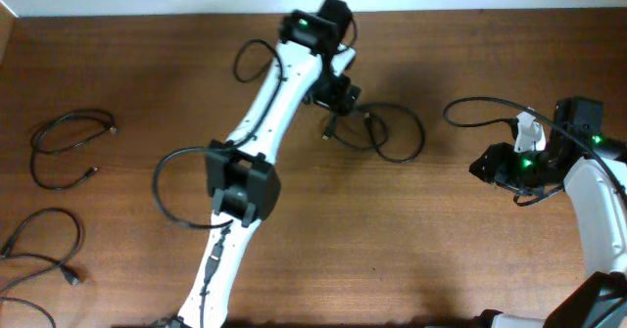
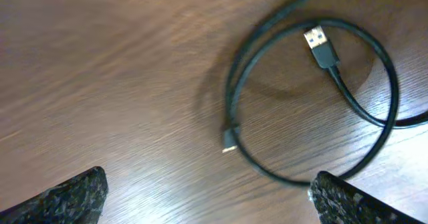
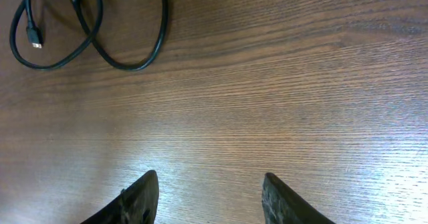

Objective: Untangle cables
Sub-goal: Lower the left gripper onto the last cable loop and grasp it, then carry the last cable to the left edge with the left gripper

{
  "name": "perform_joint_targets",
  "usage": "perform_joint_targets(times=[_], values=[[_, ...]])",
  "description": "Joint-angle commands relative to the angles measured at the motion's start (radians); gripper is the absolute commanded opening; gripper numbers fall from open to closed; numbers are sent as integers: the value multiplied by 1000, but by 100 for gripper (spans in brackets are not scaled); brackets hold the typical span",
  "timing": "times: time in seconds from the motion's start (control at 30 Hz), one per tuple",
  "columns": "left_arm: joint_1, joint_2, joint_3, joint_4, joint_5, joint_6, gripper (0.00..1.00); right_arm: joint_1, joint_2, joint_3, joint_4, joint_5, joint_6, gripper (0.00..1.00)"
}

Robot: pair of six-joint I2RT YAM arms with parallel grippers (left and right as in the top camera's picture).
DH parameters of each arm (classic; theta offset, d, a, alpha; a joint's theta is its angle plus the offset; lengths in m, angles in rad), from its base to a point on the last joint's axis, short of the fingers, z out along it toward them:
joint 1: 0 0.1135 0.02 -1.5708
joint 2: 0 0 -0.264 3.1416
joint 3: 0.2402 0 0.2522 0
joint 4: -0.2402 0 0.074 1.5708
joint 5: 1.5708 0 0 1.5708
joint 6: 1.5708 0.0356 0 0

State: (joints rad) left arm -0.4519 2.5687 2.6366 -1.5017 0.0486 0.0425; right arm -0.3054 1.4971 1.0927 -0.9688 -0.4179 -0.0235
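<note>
The black cable's pieces run close together between the robot's open fingers, so the left gripper keeps going down until it closes around both pieces.
A black cable lies coiled in loose loops on the wooden table, right of centre. In the left wrist view the cable shows a USB plug inside the loop and a small connector at its left side. My left gripper hovers at the cable's left end, open and empty, with its right finger next to the loop. My right gripper is open and empty to the right of the cable. In the right wrist view the cable lies at the far upper left.
Two more black cables lie apart at the table's left side: one at mid-left, one at the lower left. The left arm stretches across the middle. The table's back edge runs along the top.
</note>
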Motion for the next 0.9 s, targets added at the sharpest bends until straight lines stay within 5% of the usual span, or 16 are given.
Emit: perform_joint_targets(times=[0.0, 0.77, 0.87], values=[[-26, 74, -2, 1, 19, 23, 99, -3, 3, -8, -4, 11, -2, 49], [-74, 211, -3, 86, 42, 15, 100, -3, 3, -8, 0, 11, -2, 53], [-74, 218, -3, 85, 42, 15, 77, -3, 3, -8, -1, 11, -2, 53]])
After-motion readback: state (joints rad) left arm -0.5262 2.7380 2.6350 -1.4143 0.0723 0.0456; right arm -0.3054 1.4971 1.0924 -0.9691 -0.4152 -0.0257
